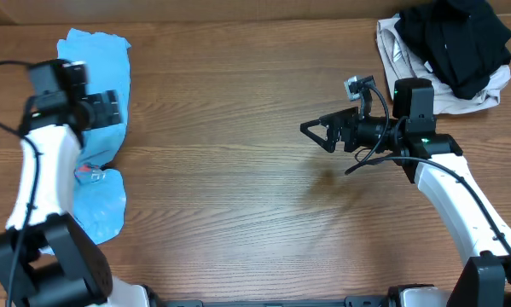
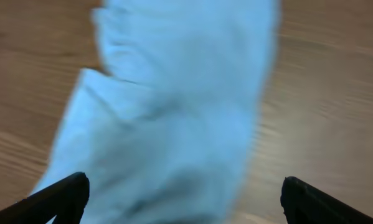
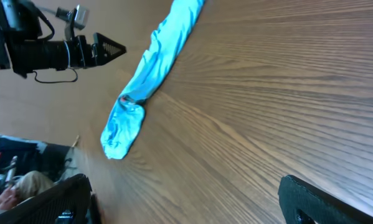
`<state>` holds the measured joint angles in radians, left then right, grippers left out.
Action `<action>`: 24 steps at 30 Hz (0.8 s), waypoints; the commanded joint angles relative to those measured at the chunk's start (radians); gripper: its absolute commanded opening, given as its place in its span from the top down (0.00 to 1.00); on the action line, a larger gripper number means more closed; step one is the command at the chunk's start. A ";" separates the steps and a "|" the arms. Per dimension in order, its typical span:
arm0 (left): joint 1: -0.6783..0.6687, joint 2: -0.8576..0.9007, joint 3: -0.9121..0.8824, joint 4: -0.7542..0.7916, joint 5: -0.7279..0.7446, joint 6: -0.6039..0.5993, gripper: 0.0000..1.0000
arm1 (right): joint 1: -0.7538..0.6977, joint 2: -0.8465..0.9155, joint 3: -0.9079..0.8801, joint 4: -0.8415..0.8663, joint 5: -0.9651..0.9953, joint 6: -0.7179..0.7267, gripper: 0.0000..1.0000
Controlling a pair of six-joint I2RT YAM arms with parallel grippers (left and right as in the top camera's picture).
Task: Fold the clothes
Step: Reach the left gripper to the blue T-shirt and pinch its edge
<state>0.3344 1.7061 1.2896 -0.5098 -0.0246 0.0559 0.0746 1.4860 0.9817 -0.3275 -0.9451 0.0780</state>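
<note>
My gripper will lift and spread the sky-blue t-shirt [image 2: 189, 87], and it will open from its bunched piece of cloth into a wider panel, because loose creases overlap at the t-shirt's notched edge [image 2: 118, 81].
The sky-blue t-shirt [image 1: 101, 145] lies bunched in a long strip along the table's left side, with a bit of red-pink lettering showing near its middle. It also shows in the left wrist view [image 2: 174, 112], blurred, and in the right wrist view [image 3: 149, 74]. My left gripper [image 1: 110, 107] hovers over the shirt's upper half, open, its fingers [image 2: 183, 196] spread with fabric below and nothing held. My right gripper [image 1: 319, 132] is open and empty above bare wood right of centre, pointing left toward the shirt; its fingers [image 3: 186, 199] frame bare table.
A black garment [image 1: 460, 34] lies on a beige-grey garment [image 1: 409, 60] at the back right corner. Wooden table [image 1: 238, 188] between the arms. The left arm appears in the right wrist view [image 3: 49, 50].
</note>
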 commanded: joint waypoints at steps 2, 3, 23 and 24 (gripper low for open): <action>0.100 0.086 0.022 0.088 0.040 0.101 0.06 | 0.007 0.000 0.026 0.001 0.061 0.001 0.00; 0.108 0.101 0.022 0.102 0.068 0.144 0.09 | 0.007 0.000 0.026 0.000 0.071 0.002 0.00; 0.117 0.338 0.022 0.269 0.040 0.307 0.34 | 0.007 0.000 0.026 0.002 0.093 0.002 0.00; 0.117 0.338 0.022 0.269 0.040 0.307 0.39 | 0.007 0.000 0.026 0.002 0.093 0.002 0.00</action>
<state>0.4580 2.0354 1.2922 -0.2459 0.0177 0.3519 0.0746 1.4860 0.9817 -0.3328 -0.8566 0.0784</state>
